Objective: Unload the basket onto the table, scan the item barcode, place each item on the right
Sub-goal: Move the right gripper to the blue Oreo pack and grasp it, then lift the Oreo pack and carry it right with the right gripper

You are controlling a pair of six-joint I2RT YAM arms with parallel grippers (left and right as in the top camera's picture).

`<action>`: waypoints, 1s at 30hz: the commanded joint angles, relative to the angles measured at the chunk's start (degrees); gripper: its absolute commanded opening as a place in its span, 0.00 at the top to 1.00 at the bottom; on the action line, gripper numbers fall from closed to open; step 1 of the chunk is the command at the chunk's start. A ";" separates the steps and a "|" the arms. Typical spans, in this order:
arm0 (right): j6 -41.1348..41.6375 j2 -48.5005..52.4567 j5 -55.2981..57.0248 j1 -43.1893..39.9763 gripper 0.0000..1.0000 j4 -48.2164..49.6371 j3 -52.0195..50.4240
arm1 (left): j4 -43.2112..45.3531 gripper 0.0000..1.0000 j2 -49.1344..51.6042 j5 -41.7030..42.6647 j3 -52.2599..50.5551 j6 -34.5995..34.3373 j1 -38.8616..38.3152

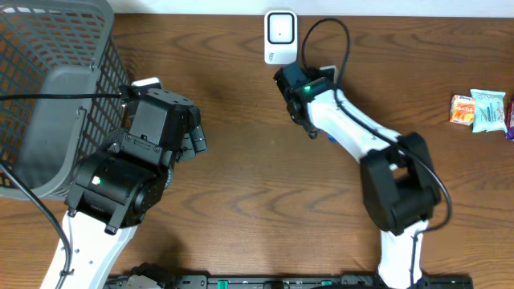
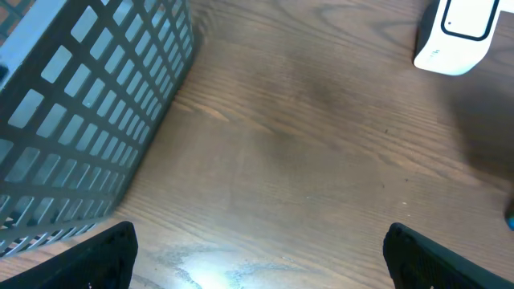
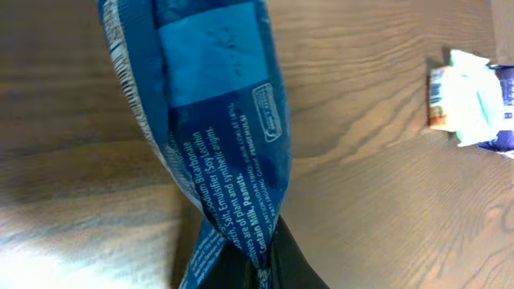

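Note:
Next, I lay the blue snack packet (image 3: 229, 156) flat on the wood (image 1: 320, 152) and grip its middle, because it bends in my right gripper with its barcode hidden.
A blue snack packet (image 3: 209, 104) with white print hangs in the right wrist view. My right gripper (image 3: 261, 269) is shut on its lower edge. From overhead, the right gripper (image 1: 299, 100) sits just below the white barcode scanner (image 1: 280, 36) at the table's far edge, and the packet is mostly hidden under it. The scanner (image 2: 456, 36) also shows at the top right of the left wrist view. My left gripper (image 1: 193, 136) is open beside the basket, its fingers (image 2: 104, 257) wide apart over bare wood with nothing between them.
A grey mesh basket (image 1: 48, 88) stands at the far left, close to the left arm; its wall (image 2: 80, 104) fills the left of the left wrist view. Several more snack packets (image 1: 482, 110) lie at the right edge of the table, also seen as packets (image 3: 470, 100) in the right wrist view.

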 commanded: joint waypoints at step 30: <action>-5.92 5.42 -1.64 13.70 0.03 -6.08 9.05 | -0.15 0.02 0.02 -0.59 0.31 0.59 0.35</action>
